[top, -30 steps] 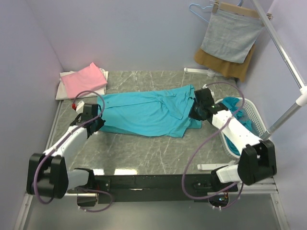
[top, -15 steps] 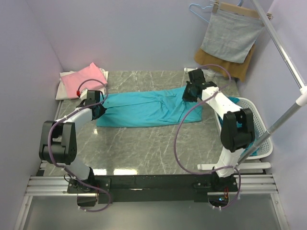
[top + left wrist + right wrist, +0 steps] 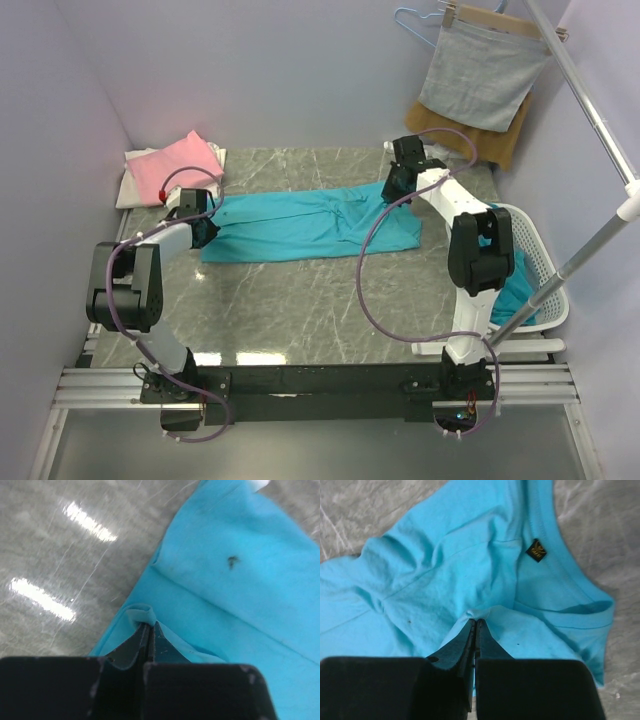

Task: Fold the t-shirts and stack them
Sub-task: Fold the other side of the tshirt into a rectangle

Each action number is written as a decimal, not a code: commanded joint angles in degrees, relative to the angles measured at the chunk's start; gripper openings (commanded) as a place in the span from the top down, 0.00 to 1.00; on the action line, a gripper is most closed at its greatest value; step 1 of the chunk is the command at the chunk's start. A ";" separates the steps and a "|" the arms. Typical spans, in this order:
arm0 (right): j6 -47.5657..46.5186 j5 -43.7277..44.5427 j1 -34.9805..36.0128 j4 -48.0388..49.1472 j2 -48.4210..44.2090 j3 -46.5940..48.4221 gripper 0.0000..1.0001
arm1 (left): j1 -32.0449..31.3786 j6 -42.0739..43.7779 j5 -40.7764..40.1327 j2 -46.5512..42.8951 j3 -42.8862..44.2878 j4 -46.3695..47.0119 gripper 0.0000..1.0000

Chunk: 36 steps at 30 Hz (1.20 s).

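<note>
My right gripper should let go of the t-shirt near its collar end (image 3: 408, 227) next, since the t-shirt is already folded into a long, narrow strip. My left gripper should open too and leave the hem end (image 3: 223, 235) where it lies.
A teal t-shirt (image 3: 300, 225) lies folded in a long band across the marble table (image 3: 300, 310). My left gripper (image 3: 207, 228) is shut on the shirt's left edge, and a pinched fold of teal cloth (image 3: 142, 615) shows at its tips (image 3: 150, 626). At the right end, near the collar and its dark label (image 3: 536, 550), my right gripper (image 3: 392, 190) is shut on the shirt, a tuck of cloth (image 3: 477, 614) at its tips (image 3: 475, 622). A folded pink t-shirt (image 3: 175, 166) rests on a white one (image 3: 135, 188) at the back left.
A white basket (image 3: 545, 265) with more teal cloth (image 3: 512, 288) stands at the right edge. A grey cloth (image 3: 483, 75) and a mustard-brown cloth (image 3: 470, 135) hang at the back right. A slanted metal pole (image 3: 600, 130) crosses the right side.
Both arms have swung from the near side to the far side, carrying the shirt's near edge over. The teal shirt is now a slightly narrower band. Both grips stayed shut.
</note>
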 commanded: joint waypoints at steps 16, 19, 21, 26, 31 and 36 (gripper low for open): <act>0.89 4.77 -3.31 5.80 -2.60 -0.45 1.00 | 0.39 1.84 -3.83 -1.17 0.38 3.19 0.99; -0.16 1.87 -3.40 5.37 1.08 2.62 0.94 | 0.39 2.37 -2.60 0.49 1.69 3.99 0.83; -0.34 1.87 -3.31 3.95 2.85 6.14 0.82 | 0.39 2.90 -2.16 1.55 2.40 4.17 0.43; -1.84 3.80 -3.22 7.81 -2.75 0.90 0.51 | 0.30 2.55 -3.64 -1.78 0.13 5.48 0.08; -1.84 -0.40 -3.13 7.99 -8.73 -4.21 0.50 | 0.30 2.37 -3.13 -7.32 -2.42 4.61 0.06; -0.61 -10.25 -1.56 3.07 -6.64 -4.22 0.50 | 0.21 1.76 -1.28 -11.62 -4.62 4.60 0.06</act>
